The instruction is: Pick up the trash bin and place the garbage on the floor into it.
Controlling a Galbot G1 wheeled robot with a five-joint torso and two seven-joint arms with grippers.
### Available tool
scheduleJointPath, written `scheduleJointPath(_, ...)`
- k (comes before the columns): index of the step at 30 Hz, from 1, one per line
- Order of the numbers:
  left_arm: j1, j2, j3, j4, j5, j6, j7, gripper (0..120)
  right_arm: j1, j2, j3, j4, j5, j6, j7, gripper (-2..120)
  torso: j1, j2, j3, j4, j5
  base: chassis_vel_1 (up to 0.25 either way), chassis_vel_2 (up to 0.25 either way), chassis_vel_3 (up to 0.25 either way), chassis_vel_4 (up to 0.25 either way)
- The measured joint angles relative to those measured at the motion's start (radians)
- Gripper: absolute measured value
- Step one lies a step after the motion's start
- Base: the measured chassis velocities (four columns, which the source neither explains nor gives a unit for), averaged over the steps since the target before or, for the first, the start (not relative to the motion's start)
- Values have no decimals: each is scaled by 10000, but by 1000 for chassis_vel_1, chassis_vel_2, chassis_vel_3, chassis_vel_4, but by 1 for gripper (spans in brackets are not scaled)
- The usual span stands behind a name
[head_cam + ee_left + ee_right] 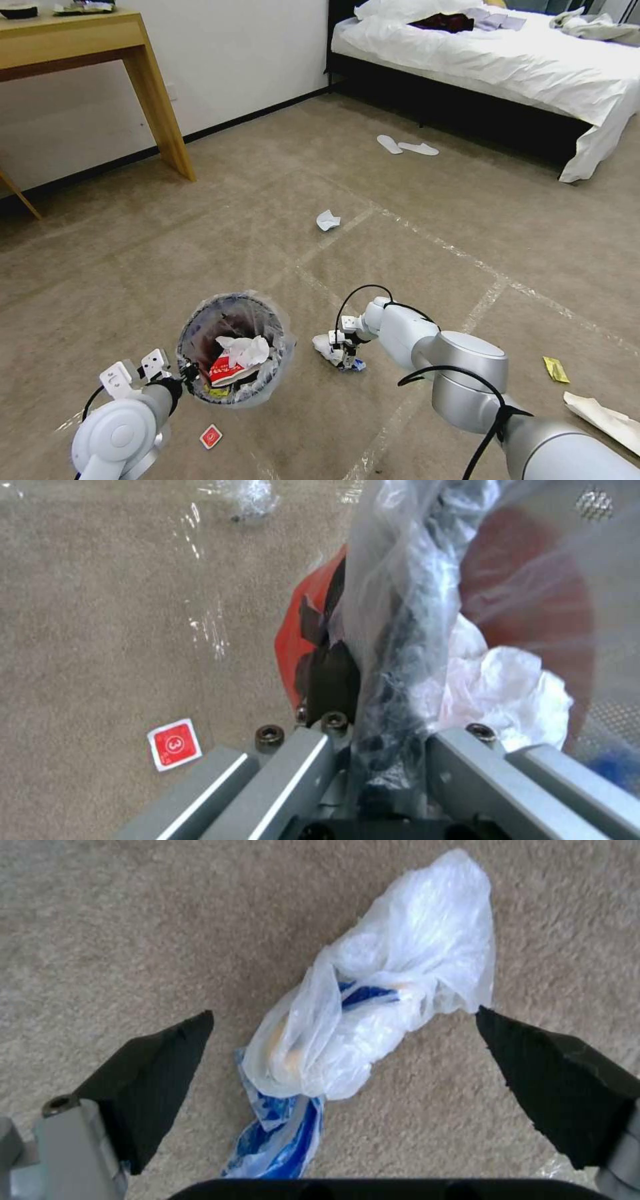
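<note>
I expect the bag's trailing blue end to come along when I lift the bag, because blue shows through the white plastic's folds.
The trash bin [233,313], round with a crinkly clear liner, is at the lower left with white tissue and a red-white cup inside. My left gripper [187,375] is shut on the bin's near rim; in the left wrist view its fingers [313,760] pinch the liner and rim [393,680] beside the bin's red base [293,630]. My right gripper [344,352] is low over the floor [200,227], open. In the right wrist view it [343,1012] straddles a crumpled white and blue plastic bag [393,975], a piece of garbage [325,347] lying to the right of the bin.
More litter lies about: a white tissue [327,220] farther ahead, a yellow wrapper [555,369] and white paper [607,420] at the right, and a red card [211,437] [175,744] near the bin. Beyond are slippers [407,147], a bed [500,60] and a wooden desk [153,100].
</note>
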Motion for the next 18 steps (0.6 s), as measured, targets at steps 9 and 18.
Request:
scheduleJointPath(9, 3, 3, 40, 23, 34, 0, 21, 0, -123, 17, 6, -87, 178, -241, 255, 100, 0, 0, 0, -1, 0, 0, 0, 0, 0)
scheduleJointPath(18, 55, 32, 9, -84, 12, -12, 57, 0, -209, 24, -38, -161, 355, -574, 515, 100, 0, 0, 0, 0, 0, 0, 0, 0, 0)
